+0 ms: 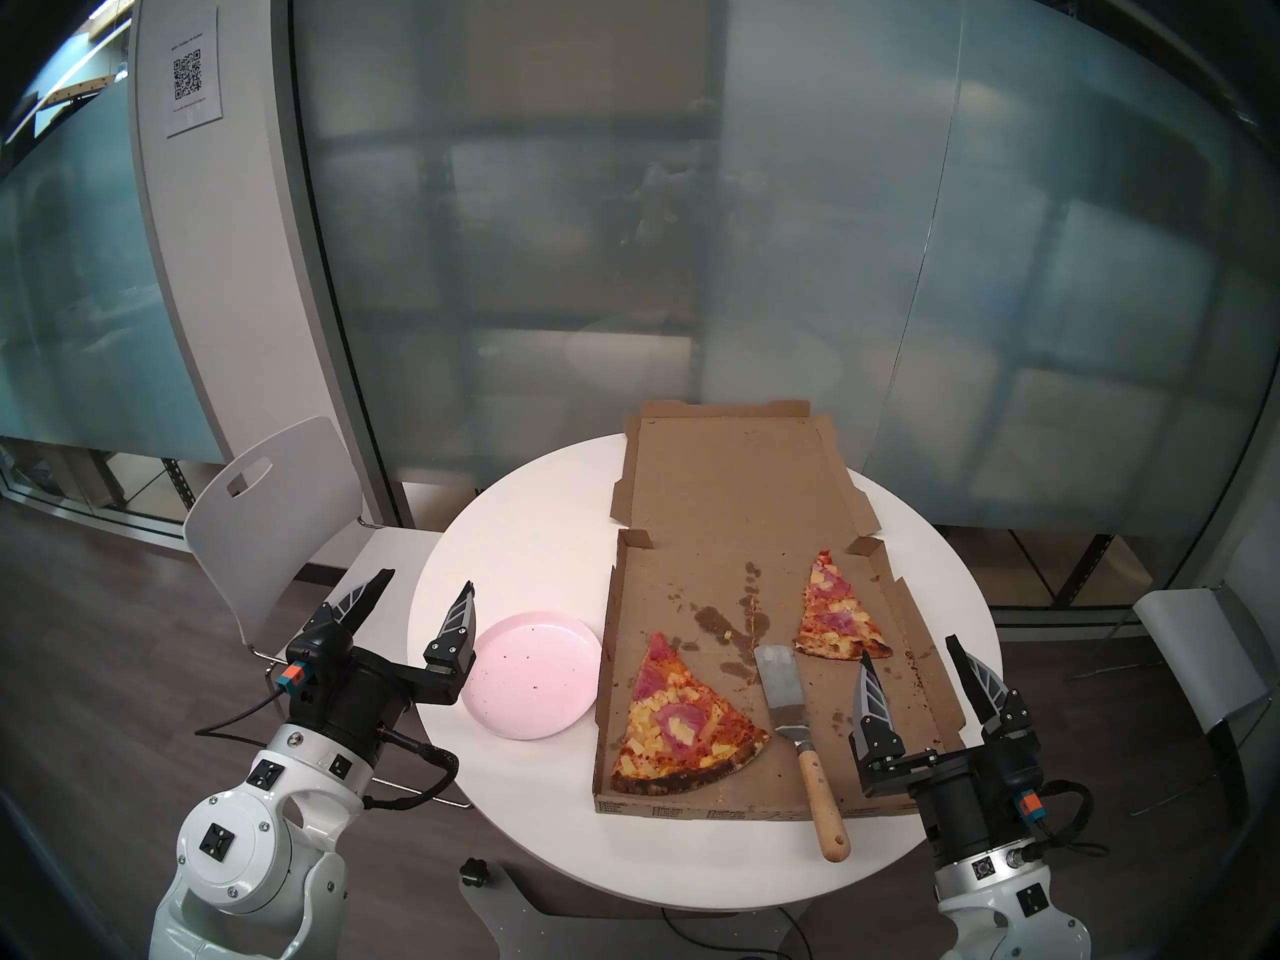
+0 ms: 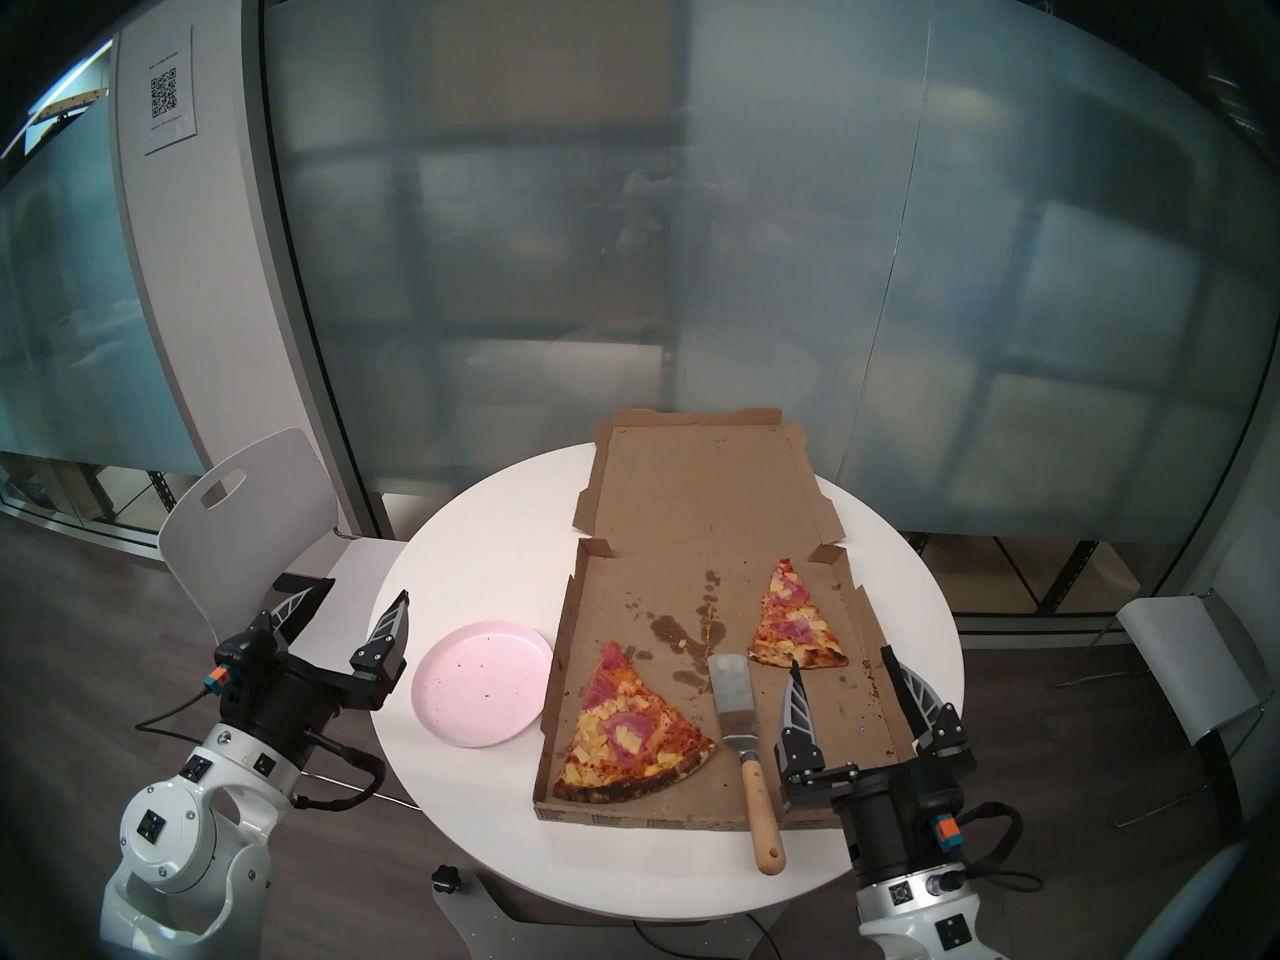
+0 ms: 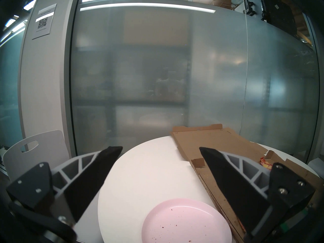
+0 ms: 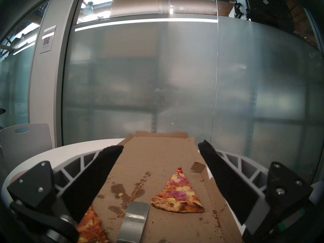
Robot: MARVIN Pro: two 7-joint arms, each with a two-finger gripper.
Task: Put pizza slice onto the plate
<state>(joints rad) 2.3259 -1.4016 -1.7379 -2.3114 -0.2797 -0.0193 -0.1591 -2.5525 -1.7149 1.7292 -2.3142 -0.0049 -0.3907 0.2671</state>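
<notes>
I expect the box [image 1: 752,662] to move and nudge the plate when I push the spatula sideways, because the cardboard box's side touches the plate's rim [image 1: 598,662].
The large pizza slice [image 1: 675,723] with ham, pineapple and a charred crust lies in the near left corner of the open cardboard box [image 1: 699,612]; its edge shows in the right wrist view [image 4: 91,228]. The pale pink plate [image 1: 533,674] sits on the round white table, just left of the box, empty but for dark crumbs; it also shows in the left wrist view [image 3: 185,221]. My left gripper [image 1: 426,581] is open and empty, at the plate's left edge. My right gripper [image 1: 907,643] is open and empty, over the box's near right corner.
A metal spatula [image 1: 783,695] with a wooden handle [image 1: 821,806] lies in the box between the slices, handle over the front wall. A smaller pale-crust slice [image 1: 834,616] lies at the box's right. White chairs stand at left [image 1: 277,515] and right [image 1: 1205,668]. Frosted glass wall behind.
</notes>
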